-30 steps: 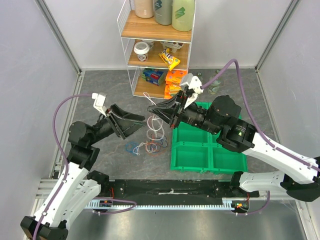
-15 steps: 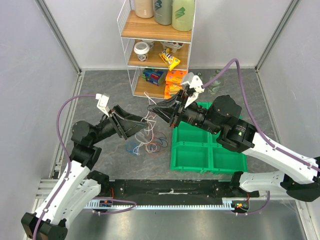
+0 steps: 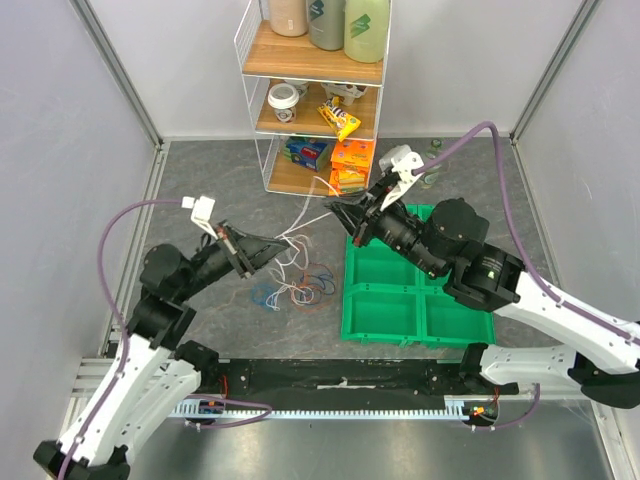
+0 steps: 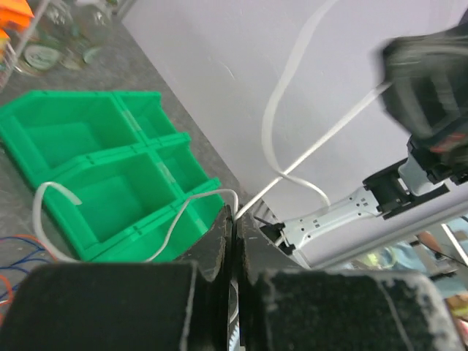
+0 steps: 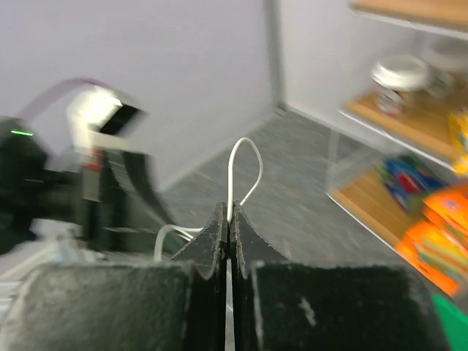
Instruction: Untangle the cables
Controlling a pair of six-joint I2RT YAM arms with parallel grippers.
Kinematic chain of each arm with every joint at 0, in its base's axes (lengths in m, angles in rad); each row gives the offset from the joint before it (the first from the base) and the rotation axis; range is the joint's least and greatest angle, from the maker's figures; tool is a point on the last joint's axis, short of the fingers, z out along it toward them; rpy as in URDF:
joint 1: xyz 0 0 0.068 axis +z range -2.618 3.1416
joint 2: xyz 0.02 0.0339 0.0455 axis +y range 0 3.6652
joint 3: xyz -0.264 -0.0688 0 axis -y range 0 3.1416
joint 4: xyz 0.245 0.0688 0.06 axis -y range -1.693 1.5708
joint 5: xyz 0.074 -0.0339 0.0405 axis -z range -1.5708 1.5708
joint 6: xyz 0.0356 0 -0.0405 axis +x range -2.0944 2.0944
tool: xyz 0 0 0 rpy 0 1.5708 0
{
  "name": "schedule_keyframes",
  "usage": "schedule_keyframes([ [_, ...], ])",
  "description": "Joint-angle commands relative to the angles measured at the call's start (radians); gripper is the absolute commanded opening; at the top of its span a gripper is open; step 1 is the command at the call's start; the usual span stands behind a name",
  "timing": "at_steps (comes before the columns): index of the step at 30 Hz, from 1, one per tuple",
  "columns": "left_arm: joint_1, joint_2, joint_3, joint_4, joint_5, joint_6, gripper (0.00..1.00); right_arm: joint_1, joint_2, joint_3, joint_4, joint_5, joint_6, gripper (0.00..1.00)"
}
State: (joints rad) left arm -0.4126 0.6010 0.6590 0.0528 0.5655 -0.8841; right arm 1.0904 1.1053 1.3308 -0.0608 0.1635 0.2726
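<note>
My grippers are holding the white cable stretched taut [image 3: 308, 224] across both of them, so my left gripper should open before my right gripper moves the cable into the green bin tray [image 3: 381, 315].
A white cable [image 3: 305, 226] is stretched above the table between my two grippers. My left gripper [image 3: 278, 243] is shut on one part of it. In the left wrist view the white cable [image 4: 322, 135] leaves the left gripper [image 4: 235, 212] toward the upper right. My right gripper [image 3: 336, 207] is shut on the cable's other part. A small white loop [image 5: 246, 157] sticks out past the right gripper [image 5: 229, 208]. The other cables [image 3: 300, 290], red, blue and white, lie in a loose tangle on the table below.
A green bin tray [image 3: 400, 300] with several compartments sits right of the tangle, under the right arm. A wire shelf [image 3: 315, 100] with snacks and bottles stands at the back. Glass jars [image 3: 432, 165] stand at the back right.
The left gripper, open around the white cable before, has shut on it. The right gripper has drawn back to the right, pulling the cable taut.
</note>
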Motion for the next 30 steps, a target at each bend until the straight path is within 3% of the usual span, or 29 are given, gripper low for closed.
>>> schedule_keyframes([
  [1,0.0,-0.145,0.018,-0.342,-0.294,0.174,0.02,-0.001,-0.148,-0.042,-0.069,0.451,-0.081,0.0],
  [5,0.0,-0.214,-0.025,-0.396,-0.34,0.191,0.02,-0.001,-0.226,-0.067,-0.105,0.501,-0.113,0.0],
  [11,0.001,-0.153,-0.03,-0.294,-0.184,0.188,0.02,-0.003,-0.24,-0.087,-0.12,0.4,-0.073,0.0],
  [15,0.0,-0.092,-0.012,-0.24,-0.109,0.186,0.13,-0.001,-0.22,-0.078,-0.085,0.302,-0.03,0.0],
  [24,0.0,-0.04,-0.027,-0.183,-0.026,0.174,0.05,-0.001,-0.203,-0.016,-0.031,0.176,0.022,0.0],
  [26,0.0,-0.037,-0.03,-0.183,-0.024,0.169,0.19,-0.001,-0.202,-0.002,-0.028,0.171,0.025,0.0],
  [27,0.001,-0.037,-0.036,-0.183,-0.026,0.165,0.37,-0.003,-0.2,0.001,-0.027,0.165,0.027,0.0],
  [28,0.0,-0.038,-0.038,-0.182,-0.029,0.165,0.47,-0.001,-0.196,0.011,-0.028,0.156,0.03,0.0],
  [30,0.0,-0.038,-0.042,-0.177,-0.027,0.165,0.45,-0.001,-0.194,0.022,-0.03,0.142,0.031,0.0],
])
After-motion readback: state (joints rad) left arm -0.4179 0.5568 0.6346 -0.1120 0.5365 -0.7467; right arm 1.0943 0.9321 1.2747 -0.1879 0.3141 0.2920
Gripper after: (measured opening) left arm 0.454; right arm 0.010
